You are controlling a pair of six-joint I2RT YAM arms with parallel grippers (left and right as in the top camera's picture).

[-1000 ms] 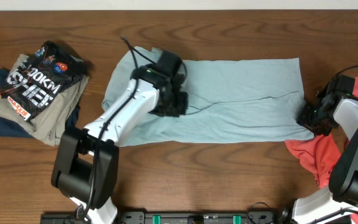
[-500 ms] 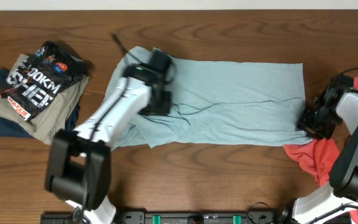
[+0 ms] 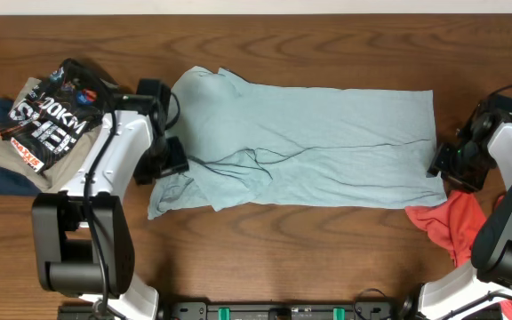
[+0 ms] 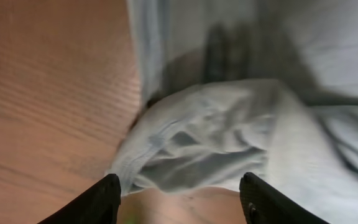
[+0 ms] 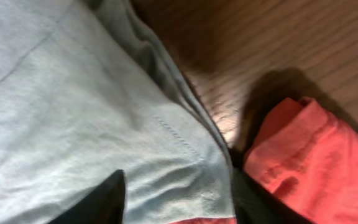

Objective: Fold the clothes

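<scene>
Next, my left gripper reaches inward for the flap (image 3: pixel 225 188) that hangs over the T-shirt's lower edge beside where the T-shirt's sleeve lies crumpled (image 3: pixel 172 193), and straightens it before folding.
The pale blue-grey T-shirt (image 3: pixel 327 142) lies spread across the middle of the table, with its left sleeve crumpled. My left gripper (image 3: pixel 174 164) sits at the shirt's left edge. In the left wrist view it (image 4: pixel 180 202) stands open over bare wood, with the bunched sleeve (image 4: pixel 210 140) just ahead of the fingertips. My right gripper (image 3: pixel 443 167) is at the shirt's lower right corner. Its jaws (image 5: pixel 179 199) stand apart with the shirt's hemmed corner (image 5: pixel 185 174) lying flat between them. The coral-red garment (image 3: pixel 456 227) (image 5: pixel 316 162) lies crumpled beside that corner.
A stack of folded clothes (image 3: pixel 47 124) topped by a black printed shirt sits at the far left. Bare wooden table (image 3: pixel 309 258) runs along the front below the shirt. Cables trail near the right arm (image 3: pixel 505 93).
My left arm has swung from the shirt's middle to its left edge and opened, letting the cloth go. The right gripper has opened wider and barely moved.
</scene>
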